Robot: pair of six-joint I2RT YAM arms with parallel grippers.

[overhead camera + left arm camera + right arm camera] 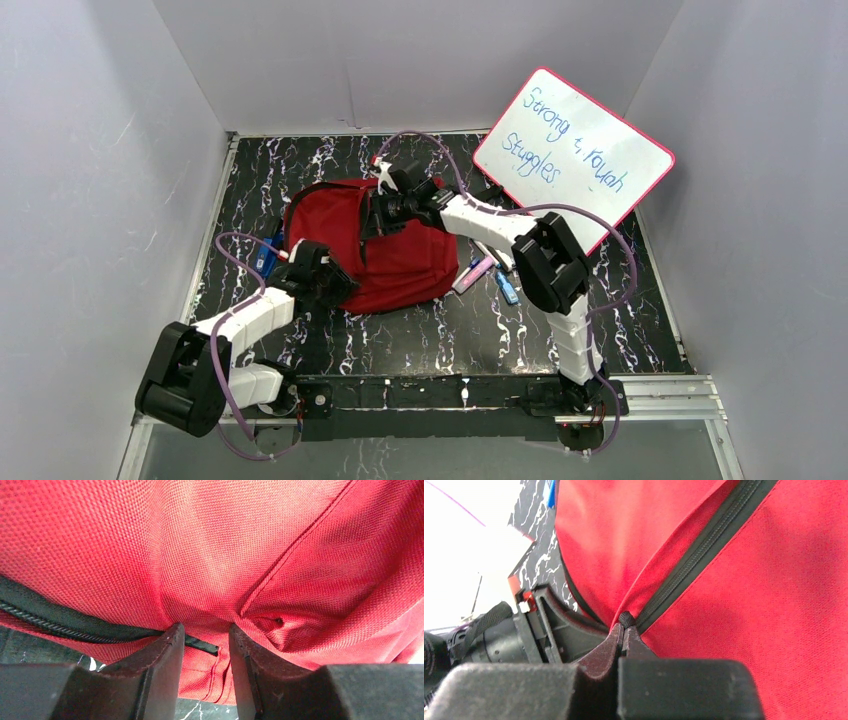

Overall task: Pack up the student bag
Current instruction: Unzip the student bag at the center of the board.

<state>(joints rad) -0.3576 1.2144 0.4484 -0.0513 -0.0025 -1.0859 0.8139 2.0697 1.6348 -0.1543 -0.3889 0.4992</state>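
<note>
My right gripper should keep pulling the black zipper pull (627,619) until it gets to the zipper's far end (367,190), because it is pinching the pull in line with the closed zipper ahead.
The red student bag (380,250) lies in the middle of the black marbled table. My left gripper (342,280) is at its lower left edge. In the left wrist view the left gripper (206,630) pinches a fold of red bag fabric (210,555) beside the end of a black zipper tape (202,645). My right gripper (375,216) is on the bag's upper part. In the right wrist view the right gripper (625,628) is shut on the black zipper pull (626,618) at the end of a dark zipper (704,545) whose visible length is closed.
A pink-framed whiteboard (573,155) with blue writing leans at the back right. Several pens and markers (487,268) lie right of the bag under the right arm. A blue item (266,255) lies at the bag's left edge. Grey walls enclose the table.
</note>
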